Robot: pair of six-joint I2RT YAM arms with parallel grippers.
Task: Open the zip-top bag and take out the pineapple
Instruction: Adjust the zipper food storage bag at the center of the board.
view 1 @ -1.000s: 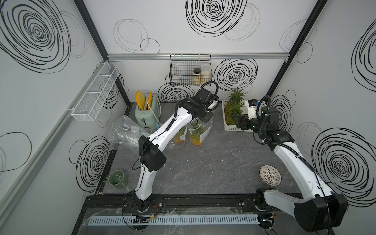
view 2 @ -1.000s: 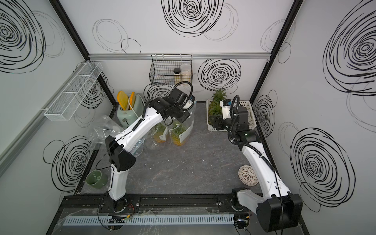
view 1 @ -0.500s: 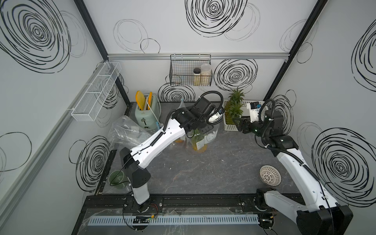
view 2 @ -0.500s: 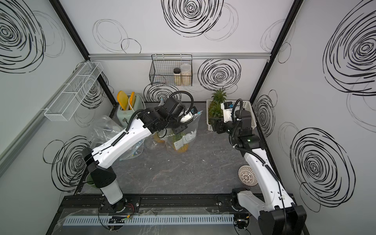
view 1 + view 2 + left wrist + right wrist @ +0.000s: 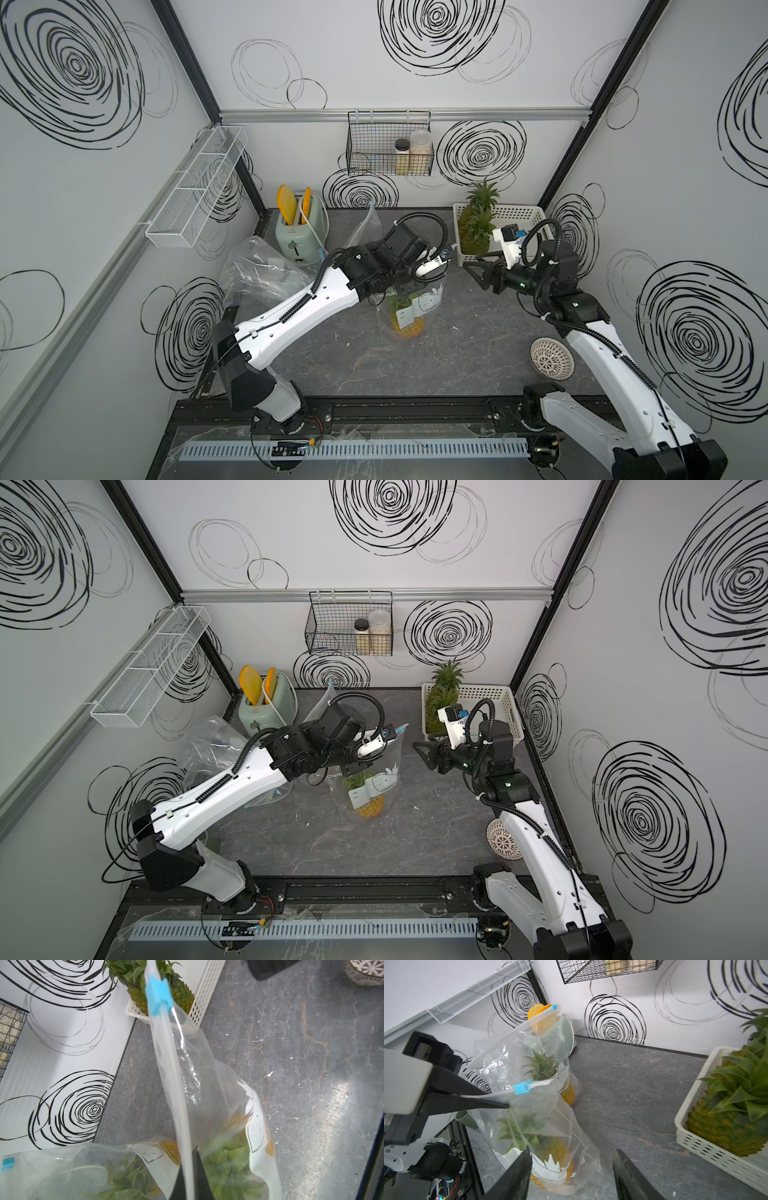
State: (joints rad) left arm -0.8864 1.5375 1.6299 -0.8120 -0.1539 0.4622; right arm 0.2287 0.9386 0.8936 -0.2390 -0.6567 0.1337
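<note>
My left gripper should wait to release the zip. The end of the bag's zip past the blue slider hangs free, so my right gripper should pinch that end first.
A clear zip-top bag stands near the table's middle with a pineapple inside. My left gripper is shut on the bag's zip strip, just behind the blue slider, and holds the top up. My right gripper hovers open a short way to the right of the bag, pointing at it, with nothing between its fingers.
A second zip-top bag with a pineapple stands behind, by the green toaster. A white basket with pineapples stands back right. Crumpled empty bags lie left. A patterned bowl sits front right.
My left gripper has carried the bag from the back of the table forward to the middle, still shut on its top. The right gripper shifted slightly and stayed open.
</note>
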